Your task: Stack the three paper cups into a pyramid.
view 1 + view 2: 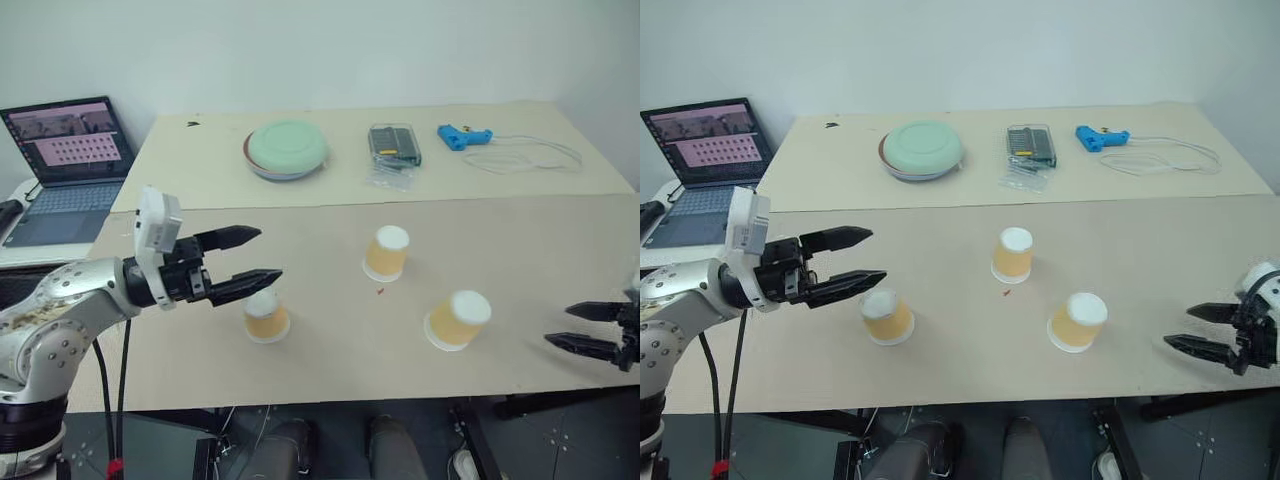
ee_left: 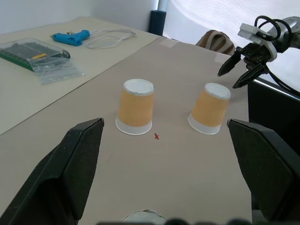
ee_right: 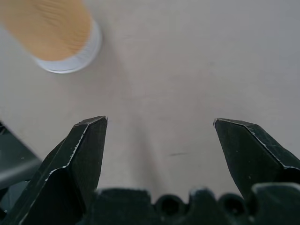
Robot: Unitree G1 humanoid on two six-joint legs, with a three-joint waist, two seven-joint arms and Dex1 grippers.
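The cup (image 1: 457, 321) nearest the robot's right gripper stands apart from its neighbours, in front of the open fingers, so the right gripper keeps moving in until its fingers surround that cup (image 1: 1077, 322).
Three paper cups stand upside down and apart on the beige table (image 1: 520, 250), each yellow-orange with a white base up. The left cup (image 1: 267, 318) sits just below my left gripper (image 1: 268, 253), which hovers level over it, open and empty. The middle cup (image 1: 386, 253) is farther back. The right cup (image 1: 458, 320) stands near the front, to the left of my right gripper (image 1: 558, 325), which is open, empty and apart from it. The left wrist view has the middle cup (image 2: 136, 112) and right cup (image 2: 209, 114) ahead. The right wrist view catches one cup (image 3: 51, 35) beyond the open fingers.
At the back of the table lie a pale-green bowl (image 1: 287, 150), a clear plastic box (image 1: 394, 145), a blue glue gun (image 1: 463, 136) and a white cable (image 1: 530, 153). A laptop (image 1: 68, 165) stands off the table's left. The table's front edge runs close below the cups.
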